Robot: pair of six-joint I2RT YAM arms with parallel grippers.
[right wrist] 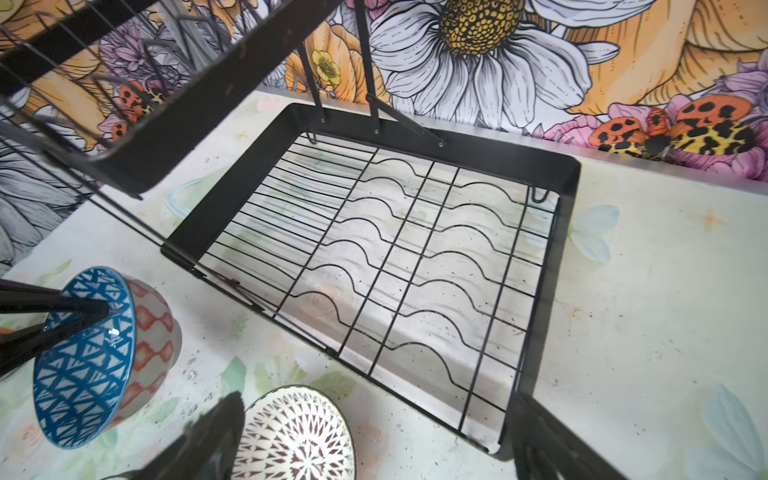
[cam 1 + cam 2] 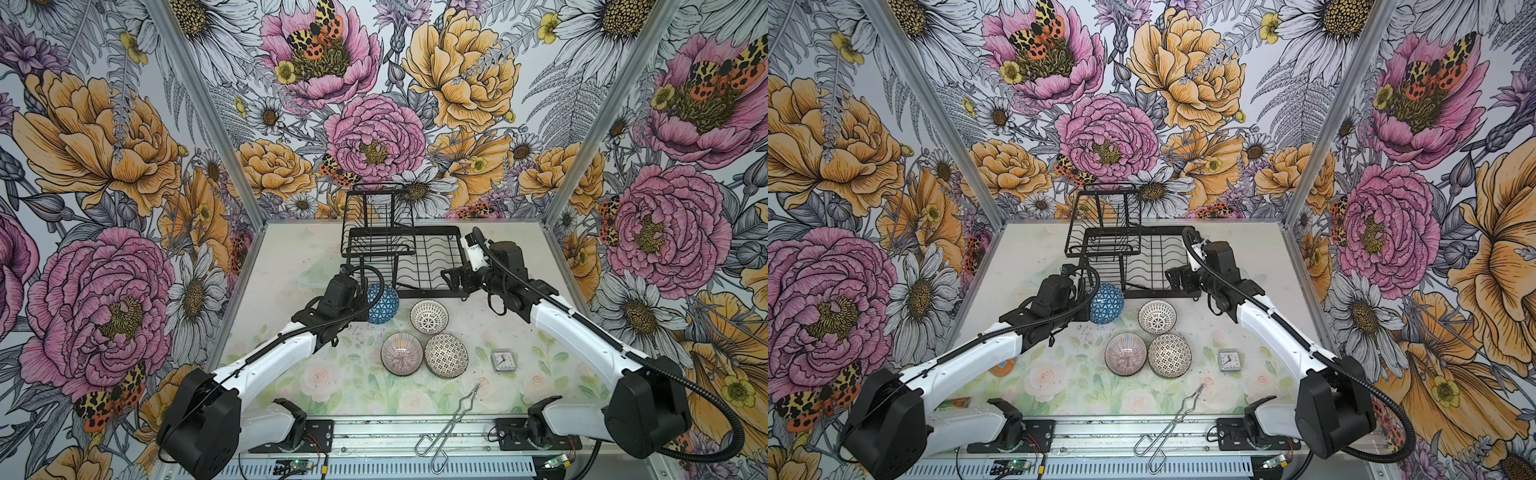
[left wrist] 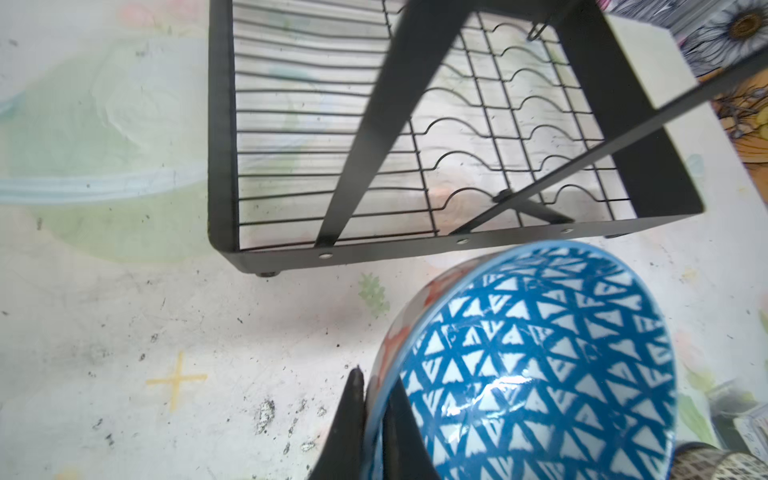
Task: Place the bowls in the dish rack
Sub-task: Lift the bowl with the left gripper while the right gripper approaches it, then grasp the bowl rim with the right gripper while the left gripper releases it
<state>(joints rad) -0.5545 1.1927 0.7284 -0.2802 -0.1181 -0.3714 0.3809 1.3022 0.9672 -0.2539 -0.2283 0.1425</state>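
The blue bowl's upper rim point(image 1: 129, 304) is pinched in my left gripper and the bowl's lower rim point(image 1: 118, 404) is free, so my right gripper should keep going toward the bowl's lower rim and close there.
A bowl with blue triangles inside point(image 3: 540, 365) stands tipped on its side, its opening facing the front in both top views point(image 2: 384, 303) point(image 2: 1108, 303). My left gripper point(image 3: 374, 386) is shut on its rim, one finger inside and one outside. The bowl is just in front of the near left corner of the black wire dish rack point(image 2: 432, 259) point(image 2: 1152, 259) point(image 3: 222, 124). My right gripper point(image 1: 378, 399) point(image 2: 451, 277) hangs open over the rack's front rim, holding nothing. On the table lie a black-and-white dotted bowl point(image 2: 429, 316) point(image 1: 295, 436), a pink striped bowl point(image 2: 402, 354) and a black-and-white mosaic bowl point(image 2: 446, 355).
The rack's raised upper shelf point(image 2: 380, 243) overhangs its left half. A small clock point(image 2: 500, 359) lies right of the bowls. Metal tongs point(image 2: 451, 424) lie at the table's front edge.
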